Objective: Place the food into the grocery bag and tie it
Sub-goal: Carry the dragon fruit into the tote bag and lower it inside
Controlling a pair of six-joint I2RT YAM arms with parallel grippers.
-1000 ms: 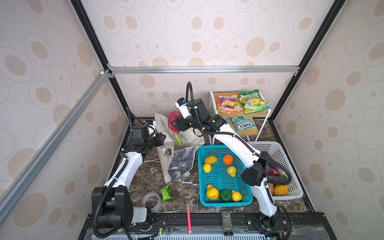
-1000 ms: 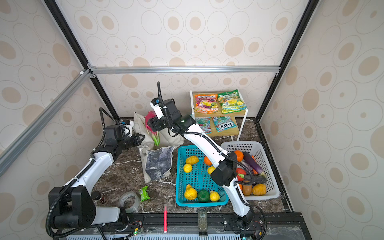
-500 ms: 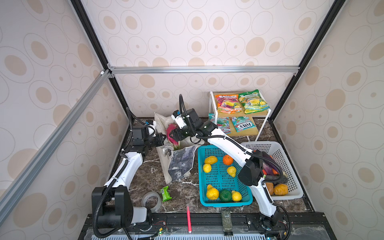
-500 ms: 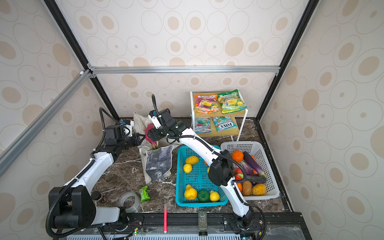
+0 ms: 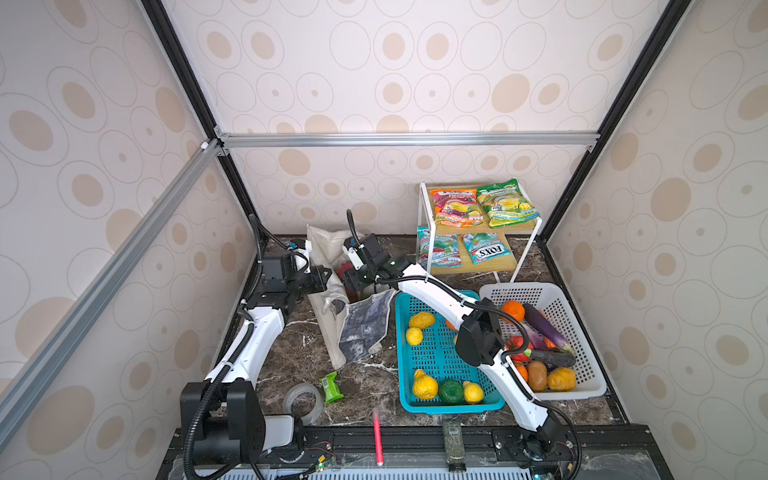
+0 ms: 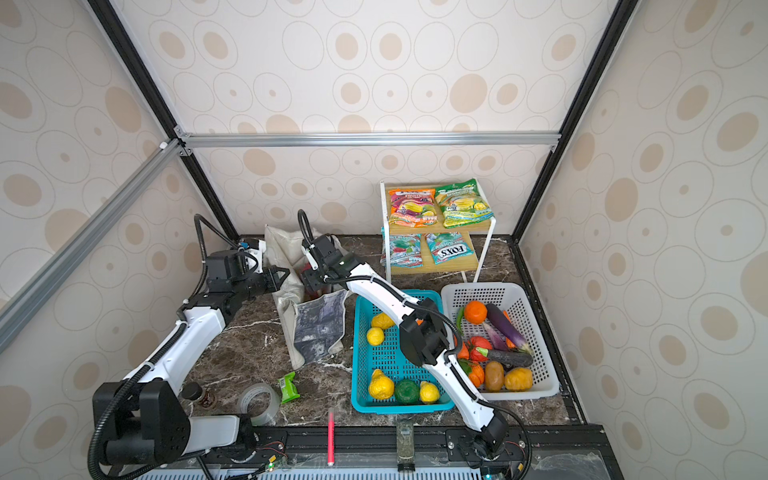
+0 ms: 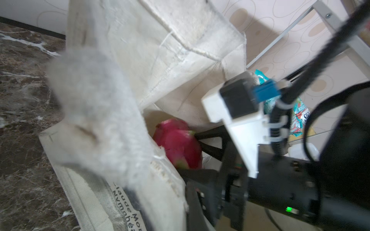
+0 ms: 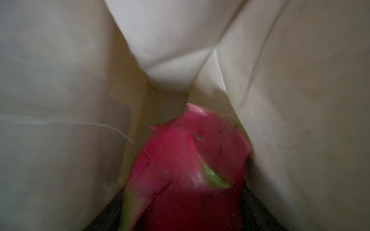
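The pink dragon fruit (image 8: 188, 165) is inside the pale lining and the bag's bottom (image 8: 168, 104) is open below it, so my right gripper goes on lowering the fruit before it lets go there.
The cream grocery bag (image 5: 361, 328) (image 6: 320, 328) stands at the back left with its mouth open. My left gripper (image 5: 322, 276) (image 7: 190, 190) is shut on the bag's near rim (image 7: 140, 60) and holds it up. My right gripper (image 5: 349, 278) (image 8: 184, 210) reaches down into the bag, shut on the pink dragon fruit (image 7: 178, 144) (image 8: 190, 160), whose sides sit between the dark fingers (image 7: 208, 134). The pale lining (image 8: 60, 100) surrounds the fruit. More food lies outside the bag: a dark green round fruit (image 5: 451, 390), an orange-pink packet (image 5: 457, 206) and a green-yellow packet (image 5: 506, 203).
A teal basket (image 5: 440, 405) with yellow fruit sits right of the bag, and a white basket (image 5: 582, 390) of vegetables beside it. A white-framed shelf (image 5: 424, 232) holds the packets. A tape roll (image 5: 302, 402), a small green packet (image 5: 331, 386) and a red pen (image 5: 377, 436) lie near the front.
My right gripper has come down from above the bag into its mouth, carrying the dragon fruit. The left gripper has kept its hold on the rim without moving.
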